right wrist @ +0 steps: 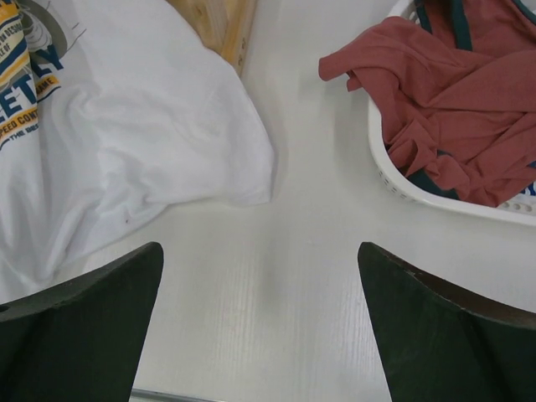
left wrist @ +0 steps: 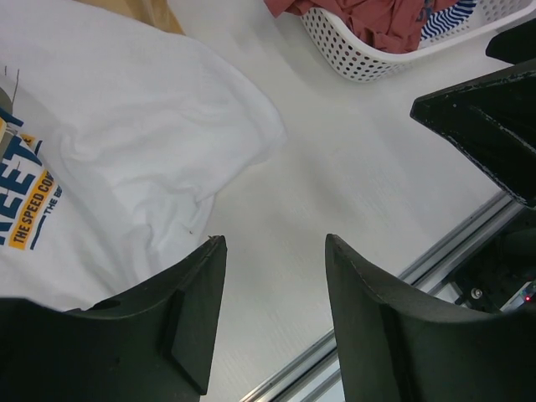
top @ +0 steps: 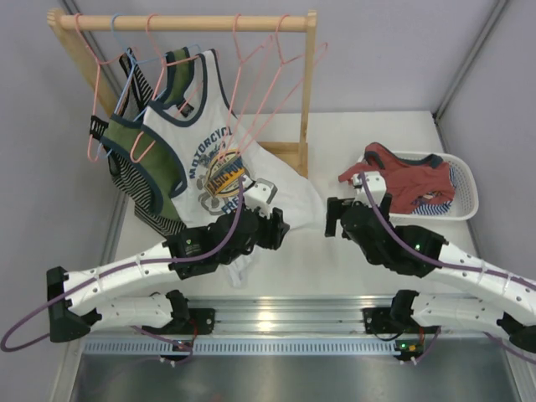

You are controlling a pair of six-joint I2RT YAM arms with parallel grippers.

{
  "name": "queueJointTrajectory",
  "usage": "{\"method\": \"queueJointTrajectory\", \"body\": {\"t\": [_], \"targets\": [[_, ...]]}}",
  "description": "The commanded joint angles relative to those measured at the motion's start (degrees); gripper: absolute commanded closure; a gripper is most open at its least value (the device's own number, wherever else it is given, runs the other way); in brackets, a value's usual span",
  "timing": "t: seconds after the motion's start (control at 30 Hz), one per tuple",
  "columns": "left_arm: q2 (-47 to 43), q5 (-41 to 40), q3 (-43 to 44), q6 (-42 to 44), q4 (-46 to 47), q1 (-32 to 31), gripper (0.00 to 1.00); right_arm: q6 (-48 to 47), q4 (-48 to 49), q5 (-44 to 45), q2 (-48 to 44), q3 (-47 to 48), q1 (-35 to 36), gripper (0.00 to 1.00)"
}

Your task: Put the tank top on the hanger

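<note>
The rust-red tank top's navy trim (top: 371,157) lies free at the basket's far rim (top: 378,151). My open right gripper keeps going there until its fingers are on both sides of the trim.
The rust-red tank top (top: 408,178) with navy trim lies crumpled in a white basket (top: 466,177) at the right of the table. It also shows in the right wrist view (right wrist: 452,92) and the left wrist view (left wrist: 377,18). Several empty pink hangers (top: 261,96) hang on the wooden rack's rod. My left gripper (top: 279,224) is open and empty over the table beside a white print top; its jaws (left wrist: 275,244) stand apart. My right gripper (top: 333,218) is open and empty, left of the basket, above bare table (right wrist: 260,251).
The white "Motorcycle" tank top (top: 209,142) hangs on the rack and drapes onto the table (left wrist: 126,151) (right wrist: 142,126). A green top (top: 155,163) and a light blue hanger (top: 126,84) hang at the left. A striped garment (top: 444,199) lies in the basket. The rack's wooden foot (right wrist: 222,25) stands nearby.
</note>
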Motion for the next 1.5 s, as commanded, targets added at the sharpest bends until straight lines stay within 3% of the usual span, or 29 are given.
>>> {"method": "queueJointTrajectory", "body": {"t": [0.0,0.13,0.3,0.47,0.57,0.7,0.93,1.2,1.47], "targets": [[-1.6,0.6,-0.3,-0.9,2.4,-0.1,0.44,0.0,0.2,-0.7,2.3,3.8,0.8,0.01],[-1.7,1.1,-0.7,-1.4,2.3,-0.2,0.44,-2.3,-1.1,-4.7,7.2,8.5,-2.9,0.0],[-1.7,1.4,-0.9,-1.5,2.1,-0.2,0.44,-7.7,1.7,-20.6,11.3,11.6,-22.9,0.0],[-1.4,2.5,-0.3,-1.4,1.4,-0.1,0.44,-9.3,-1.1,-27.8,17.7,20.1,-42.7,0.0],[-1.0,3.7,0.3,-1.1,1.2,-0.2,0.44,-9.0,0.4,-30.0,20.2,21.3,-49.5,0.0],[-1.2,5.1,0.8,-1.0,1.0,-0.2,0.44,-8.9,2.2,-31.8,25.7,22.1,-53.2,0.02],[-1.4,6.3,1.2,-1.5,0.3,-0.2,0.44,-10.8,6.6,-31.5,36.0,29.0,-55.4,0.18],[-1.4,6.7,2.5,-2.0,-2.6,-0.1,0.44,-11.6,7.3,-30.3,48.3,38.9,-55.8,0.23],[-2.2,6.4,3.5,-2.4,-4.7,-0.3,0.44,-10.5,6.1,-28.7,55.8,42.3,-55.7,0.31]]}}
